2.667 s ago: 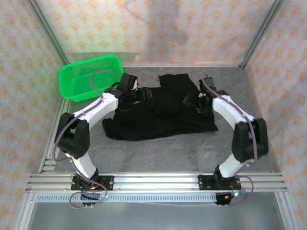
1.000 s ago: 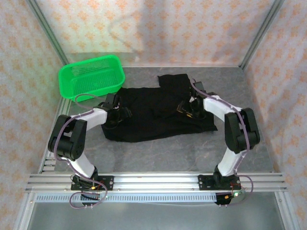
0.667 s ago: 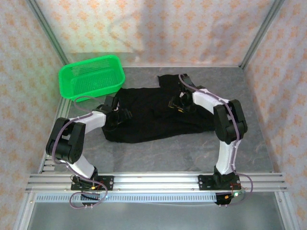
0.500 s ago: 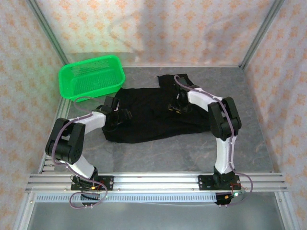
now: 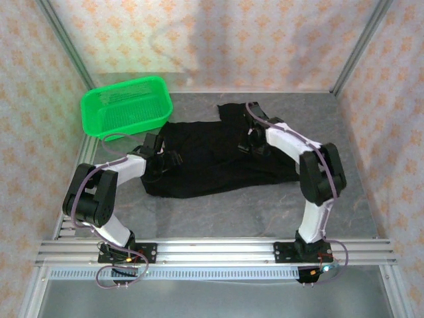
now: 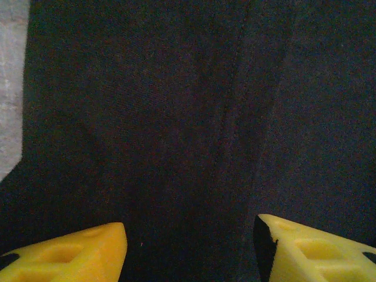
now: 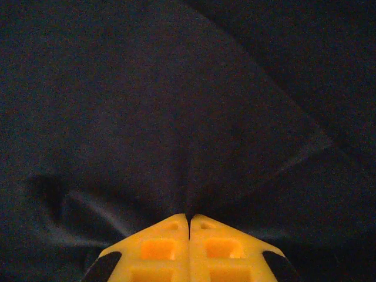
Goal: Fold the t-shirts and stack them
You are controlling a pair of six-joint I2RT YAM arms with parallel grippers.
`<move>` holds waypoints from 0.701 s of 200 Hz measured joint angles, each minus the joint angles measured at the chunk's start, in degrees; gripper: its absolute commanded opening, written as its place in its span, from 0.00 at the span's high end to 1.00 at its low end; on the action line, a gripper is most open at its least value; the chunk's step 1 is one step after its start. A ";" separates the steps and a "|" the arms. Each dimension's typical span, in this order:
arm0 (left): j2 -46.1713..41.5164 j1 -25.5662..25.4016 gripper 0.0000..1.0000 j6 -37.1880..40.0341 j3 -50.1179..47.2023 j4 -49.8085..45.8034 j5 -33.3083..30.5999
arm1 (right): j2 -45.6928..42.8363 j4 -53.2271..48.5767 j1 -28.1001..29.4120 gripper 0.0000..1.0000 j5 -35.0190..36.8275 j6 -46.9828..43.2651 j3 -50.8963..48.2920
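Note:
The black cloth's creases (image 7: pixel 187 197) run into my right gripper's shut fingers. I should go on pulling toward the t-shirt's near edge (image 5: pixel 264 183) and let go there.
A single black t-shirt (image 5: pixel 212 162) lies spread out, somewhat rumpled, across the middle of the grey table. My left gripper (image 5: pixel 165 159) is low over the t-shirt's left part. In the left wrist view it (image 6: pixel 191 235) stands open, its yellow fingertips (image 6: pixel 76 249) wide apart above flat black cloth (image 6: pixel 176 117) with a seam running down it. My right gripper (image 5: pixel 248 142) is shut on the upper right part of the t-shirt. The right wrist view has that gripper (image 7: pixel 188 218) shut, with creases in the black cloth (image 7: pixel 176 117) running into the tip.
A bright green mesh basket (image 5: pixel 126 106) stands at the back left, just beyond the cloth. Patterned walls and metal posts (image 5: pixel 63 40) close in the table. Bare grey tabletop (image 5: pixel 218 212) lies between the t-shirt and the near rail.
The right arm moved a little left across the cloth, then shut its gripper on it and began moving back to the right. The left arm dropped onto the cloth's left part and has since held still.

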 measured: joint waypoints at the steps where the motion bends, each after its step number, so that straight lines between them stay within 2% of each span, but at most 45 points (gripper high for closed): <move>1: 0.00 0.02 0.39 0.02 0.00 0.00 0.02 | -0.52 0.00 0.00 1.00 0.02 -0.02 -0.24; 58: 0.22 0.15 0.39 -0.07 0.00 0.09 0.00 | -20.59 1.01 0.00 1.00 -0.42 2.82 -17.35; 95: 0.44 0.17 0.39 -0.24 -0.02 0.52 0.02 | -26.05 1.57 0.50 1.00 -2.14 5.60 -32.74; 120: 0.44 0.20 0.39 -0.33 -0.11 0.68 0.07 | -27.69 0.55 0.70 0.93 -2.64 7.04 -39.60; 140: 0.44 0.20 0.39 -0.59 -0.20 0.81 0.07 | -28.35 -0.94 0.70 0.80 -2.60 7.26 -41.13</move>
